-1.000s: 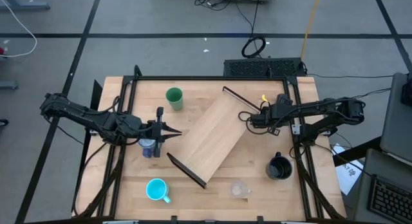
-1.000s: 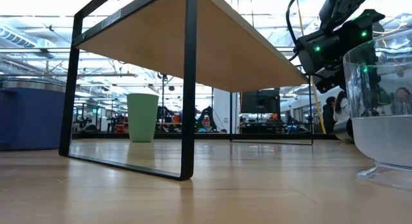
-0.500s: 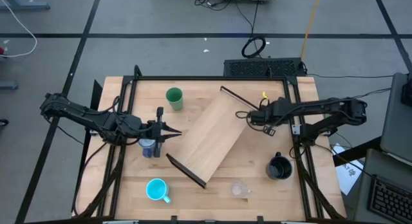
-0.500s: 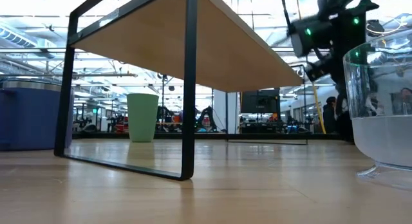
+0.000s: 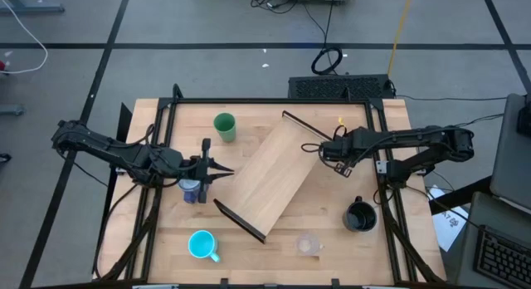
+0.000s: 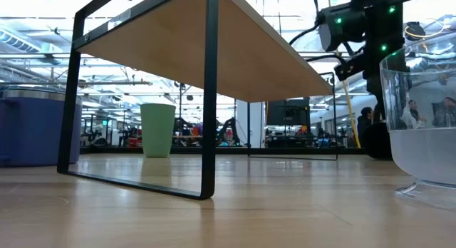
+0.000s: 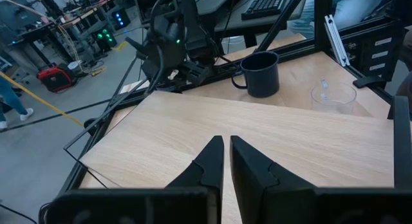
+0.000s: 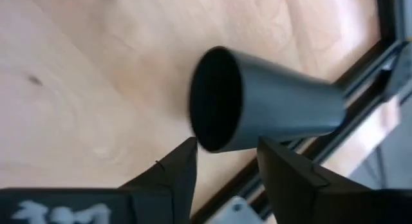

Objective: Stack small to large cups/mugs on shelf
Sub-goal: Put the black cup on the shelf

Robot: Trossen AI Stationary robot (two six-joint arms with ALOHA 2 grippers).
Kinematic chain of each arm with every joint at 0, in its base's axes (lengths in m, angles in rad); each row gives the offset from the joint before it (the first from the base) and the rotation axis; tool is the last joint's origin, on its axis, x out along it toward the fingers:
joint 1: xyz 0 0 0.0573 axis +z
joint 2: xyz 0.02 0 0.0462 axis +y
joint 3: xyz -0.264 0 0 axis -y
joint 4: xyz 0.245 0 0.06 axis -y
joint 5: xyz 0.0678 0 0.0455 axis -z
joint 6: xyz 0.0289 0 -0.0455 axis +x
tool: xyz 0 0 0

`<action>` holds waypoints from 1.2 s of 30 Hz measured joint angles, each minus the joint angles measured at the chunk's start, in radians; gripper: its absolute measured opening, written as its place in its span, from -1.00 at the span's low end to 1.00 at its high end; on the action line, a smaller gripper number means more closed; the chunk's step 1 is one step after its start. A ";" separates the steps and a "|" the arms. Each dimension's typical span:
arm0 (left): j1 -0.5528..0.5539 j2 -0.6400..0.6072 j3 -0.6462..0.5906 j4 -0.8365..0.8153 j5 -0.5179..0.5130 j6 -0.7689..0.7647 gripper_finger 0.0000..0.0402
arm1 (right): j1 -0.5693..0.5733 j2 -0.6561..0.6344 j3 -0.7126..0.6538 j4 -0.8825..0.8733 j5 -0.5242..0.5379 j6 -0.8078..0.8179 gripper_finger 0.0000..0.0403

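Next, my right gripper grips the black cup after I slide a finger inside its opening (image 8: 215, 100), because the cup lies on its side and my right gripper's fingers are just short of its rim (image 8: 223, 149).
The light-wood shelf (image 5: 270, 173) stands slantwise mid-table on its dark end brackets (image 6: 135, 184). My right gripper (image 8: 222, 147) is open beside the shelf's far right end (image 5: 325, 154), over the tabletop. Its fingers stand on either side of the mouth of the tall black cup (image 8: 277, 102), which lies tipped on its side on the tabletop, beside the board. In the high view the arm hides that cup. My left gripper (image 7: 225, 153) is shut on nothing at the shelf's left edge (image 5: 217, 170), beside the blue-purple mug (image 5: 191, 191). My right gripper has one finger (image 8: 177, 163) on each side of the black cup's rim (image 8: 215, 147). The cup's open mouth faces the wrist and its body points away. I cannot tell whether the fingers touch the rim.
The green tumbler (image 5: 224, 126) stands upright at the far left. Near the front edge are the cyan mug (image 5: 202, 244) and the tiny clear cup (image 5: 309, 243). The wide black mug (image 5: 359, 216) is at the right. A black frame (image 5: 274, 100) borders the table.
My right gripper has gone a little toward the table's left, still to the right of the shelf's far end. The shelf has slid slightly the same way. My left arm has kept still.
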 joint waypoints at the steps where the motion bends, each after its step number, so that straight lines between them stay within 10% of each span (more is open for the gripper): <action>1: 0.000 0.000 0.000 -0.002 0.000 0.000 -0.85 | 0.010 0.000 0.000 0.001 -0.007 0.031 -0.19; 15: 0.000 0.000 0.000 -0.015 0.002 -0.008 -0.85 | 0.102 0.001 -0.039 -0.012 0.048 0.475 0.30; 36: 0.000 0.000 0.000 0.015 0.001 -0.015 -0.85 | 0.068 0.004 -0.140 0.125 0.226 0.437 0.42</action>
